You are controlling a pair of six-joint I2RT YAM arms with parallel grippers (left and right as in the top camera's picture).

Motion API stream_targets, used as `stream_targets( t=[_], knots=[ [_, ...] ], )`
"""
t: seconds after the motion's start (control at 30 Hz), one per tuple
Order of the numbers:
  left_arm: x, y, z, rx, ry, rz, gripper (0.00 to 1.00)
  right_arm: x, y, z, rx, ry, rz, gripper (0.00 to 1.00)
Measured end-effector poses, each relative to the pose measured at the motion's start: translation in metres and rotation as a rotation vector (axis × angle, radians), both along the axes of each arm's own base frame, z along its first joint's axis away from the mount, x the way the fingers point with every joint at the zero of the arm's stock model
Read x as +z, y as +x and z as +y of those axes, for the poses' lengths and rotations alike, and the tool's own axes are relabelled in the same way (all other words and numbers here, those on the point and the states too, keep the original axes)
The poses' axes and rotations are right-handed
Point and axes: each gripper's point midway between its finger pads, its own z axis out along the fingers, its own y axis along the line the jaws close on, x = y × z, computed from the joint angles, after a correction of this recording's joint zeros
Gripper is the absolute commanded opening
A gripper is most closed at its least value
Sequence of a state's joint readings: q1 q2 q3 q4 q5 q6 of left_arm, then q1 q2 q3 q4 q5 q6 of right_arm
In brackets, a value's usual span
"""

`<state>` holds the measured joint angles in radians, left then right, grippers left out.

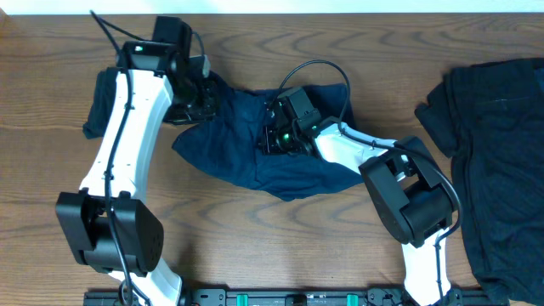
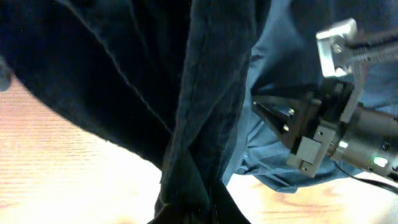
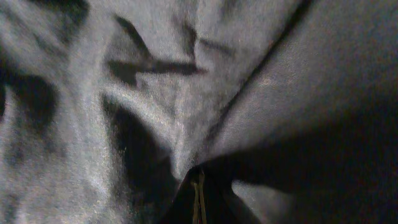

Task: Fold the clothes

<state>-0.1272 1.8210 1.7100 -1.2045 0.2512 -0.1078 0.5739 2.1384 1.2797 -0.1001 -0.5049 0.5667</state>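
Note:
My right gripper is in the way of the fold at the navy garment's middle (image 1: pixel 252 160), so it should move back and hold the navy garment's edge (image 1: pixel 355 180) closest to the black garment while my left gripper does the folding.
The navy shorts-like garment (image 1: pixel 289 166) lies bunched in the middle of the table. My left gripper (image 1: pixel 197 95) is shut on its upper left edge; in the left wrist view the dark cloth (image 2: pixel 205 124) runs down into my jaws (image 2: pixel 205 208). My right gripper (image 1: pixel 274 136) is shut on the cloth near the garment's middle; its body shows in the left wrist view (image 2: pixel 323 134). In the right wrist view the cloth (image 3: pixel 155 106) fills the frame and is pinched between the closed fingers (image 3: pixel 198 196). A black garment (image 1: pixel 493 153) lies at the right.
Another dark cloth (image 1: pixel 98 106) lies behind my left arm at the left. The wooden table (image 1: pixel 255 246) shows in front of the garment. The black garment reaches the right edge.

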Motion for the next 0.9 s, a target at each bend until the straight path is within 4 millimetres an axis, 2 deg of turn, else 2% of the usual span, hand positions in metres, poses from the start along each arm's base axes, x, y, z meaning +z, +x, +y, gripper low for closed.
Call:
stream_targets(
  t=[0.1,0.27,0.4,0.57,0.77,0.9],
  knots=[
    [0.0,-0.001,-0.004,-0.012,0.0,0.0,0.06,0.007,0.009,-0.004,-0.008,0.027,0.002,0.01],
    [0.0,-0.002,-0.004,-0.011,0.0,0.003,0.06,0.028,0.043,-0.021,-0.06,0.084,-0.045,0.01],
    [-0.001,-0.005,-0.004,-0.011,0.002,0.019,0.06,0.033,0.056,-0.028,-0.085,0.09,-0.072,0.01],
    [0.002,-0.011,-0.003,-0.011,0.005,0.039,0.06,0.03,0.05,-0.018,-0.08,0.055,-0.091,0.01],
    [0.018,-0.01,-0.003,-0.011,0.003,0.023,0.06,0.022,0.031,0.009,-0.046,0.001,-0.122,0.01],
    [0.025,-0.006,-0.004,-0.012,0.0,0.003,0.06,0.013,0.027,0.015,-0.048,-0.04,-0.139,0.01]
  ],
)
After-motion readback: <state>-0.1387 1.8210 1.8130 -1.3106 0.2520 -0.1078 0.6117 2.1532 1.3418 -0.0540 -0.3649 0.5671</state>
